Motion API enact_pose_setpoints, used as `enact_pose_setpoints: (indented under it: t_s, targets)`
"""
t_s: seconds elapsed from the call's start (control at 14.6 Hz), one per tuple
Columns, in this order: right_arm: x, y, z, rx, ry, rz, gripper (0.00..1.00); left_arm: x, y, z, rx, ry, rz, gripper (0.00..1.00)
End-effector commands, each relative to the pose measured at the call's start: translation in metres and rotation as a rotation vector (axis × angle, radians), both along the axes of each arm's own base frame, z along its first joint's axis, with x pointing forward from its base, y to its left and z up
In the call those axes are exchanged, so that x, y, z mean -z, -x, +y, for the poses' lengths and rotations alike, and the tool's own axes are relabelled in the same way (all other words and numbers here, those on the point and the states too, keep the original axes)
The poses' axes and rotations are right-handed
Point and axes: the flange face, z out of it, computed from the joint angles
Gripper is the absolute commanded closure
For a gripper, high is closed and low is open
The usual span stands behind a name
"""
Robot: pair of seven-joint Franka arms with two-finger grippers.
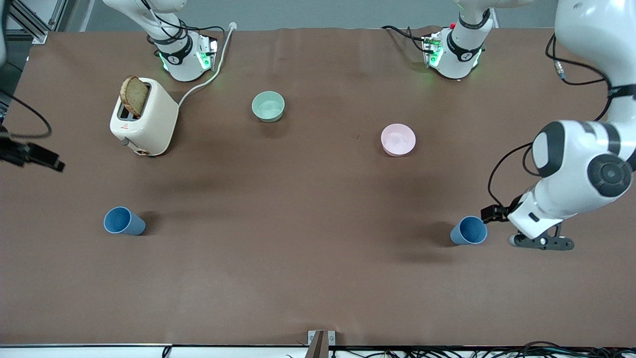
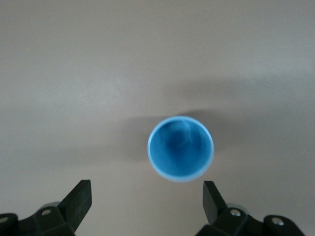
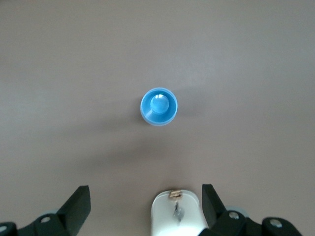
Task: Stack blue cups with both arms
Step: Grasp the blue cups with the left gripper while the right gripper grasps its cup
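Observation:
The blue cup [image 1: 124,221] gets narrower from its wide rim to its small base [image 1: 139,226]. It will go into the other one almost up to its rim when I lower it.
Two blue cups stand upright on the brown table. One cup [image 1: 468,230] is toward the left arm's end, the other cup [image 1: 123,221] toward the right arm's end. My left gripper [image 1: 544,242] hangs open and empty just beside the first cup, on the table-end side. In the left wrist view, that cup [image 2: 180,148] lies ahead of the spread gripper [image 2: 147,196]. My right gripper [image 1: 52,163] is up in the air at the table's end. It is open [image 3: 146,201] and empty. The second cup [image 3: 159,106] shows small, well below and ahead of it.
A cream toaster [image 1: 144,117] with a slice of bread stands near the right arm's base; its end shows in the right wrist view [image 3: 176,214]. A mint-green bowl [image 1: 268,106] and a pale pink bowl [image 1: 398,139] sit mid-table, farther from the front camera than the cups.

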Motion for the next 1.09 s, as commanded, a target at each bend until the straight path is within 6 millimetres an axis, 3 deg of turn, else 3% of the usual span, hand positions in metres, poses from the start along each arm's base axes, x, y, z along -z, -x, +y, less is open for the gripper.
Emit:
enact_pose_setpoints:
  t_s: [0.0,0.14,0.34,0.62,0.75,0.89,1.03]
  targets:
    - [0.071,-0.025,-0.024,-0.057,0.006,0.016,0.00,0.032,-0.008,0.000,0.015,-0.004,-0.006,0.16]
    - [0.117,-0.040,-0.028,-0.055,0.009,0.026,0.00,0.050,-0.008,0.000,0.016,-0.006,0.012,0.27]
    - [0.164,-0.049,-0.032,-0.063,0.030,0.012,0.00,0.070,-0.008,-0.001,0.017,-0.005,0.032,0.43]
    - [0.225,-0.046,-0.033,-0.073,0.047,-0.034,0.00,0.090,-0.006,-0.002,0.016,-0.004,0.061,0.79]
    - [0.245,-0.043,-0.033,-0.074,0.057,-0.064,0.00,0.087,-0.007,-0.003,0.012,-0.003,0.057,0.96]
    - [0.262,-0.042,-0.033,-0.088,0.064,-0.050,0.00,0.076,-0.008,-0.015,0.014,0.004,0.047,1.00]
    - [0.271,-0.039,-0.031,-0.100,0.063,-0.043,0.00,0.046,-0.005,-0.038,0.014,0.013,0.018,1.00]
